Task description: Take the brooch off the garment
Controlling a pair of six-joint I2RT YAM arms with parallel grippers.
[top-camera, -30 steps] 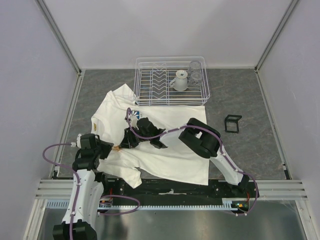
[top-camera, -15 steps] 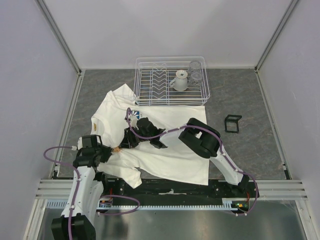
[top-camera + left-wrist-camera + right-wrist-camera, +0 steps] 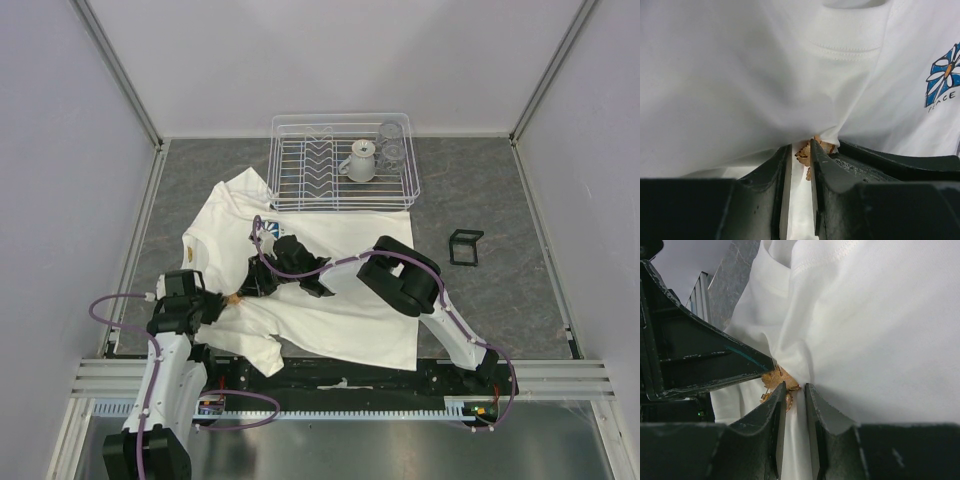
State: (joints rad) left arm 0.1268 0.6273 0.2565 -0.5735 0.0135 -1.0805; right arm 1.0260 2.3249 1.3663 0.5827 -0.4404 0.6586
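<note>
I should move my right gripper in and pinch beside my left gripper's tips (image 3: 779,376), because my left gripper is holding the brooch's edge with the garment's fold (image 3: 801,362) bunched against it.
The white garment (image 3: 330,300) lies spread on the grey table, its blue daisy logo (image 3: 270,230) near the collar. The tiny orange brooch (image 3: 235,297) sits at the shirt's left side, between both grippers. In the left wrist view the brooch (image 3: 805,151) is at the tips of my left gripper (image 3: 800,146), not yet held, and the jaws are nearly together. In the right wrist view my right gripper (image 3: 796,386) pinches a fold of the garment (image 3: 880,330) just right of the brooch (image 3: 777,377). From above, the left gripper (image 3: 222,300) and right gripper (image 3: 250,287) almost touch.
A white wire dish rack (image 3: 300,200) stands behind the shirt, holding a white jug (image 3: 360,160) and a glass (image 3: 390,145). A small black frame (image 3: 465,246) lies on the table to the right. Metal rails run along the near edge.
My left gripper has edged slightly right and nearer, closing in on the brooch. The right arm and the shirt have hardly moved.
</note>
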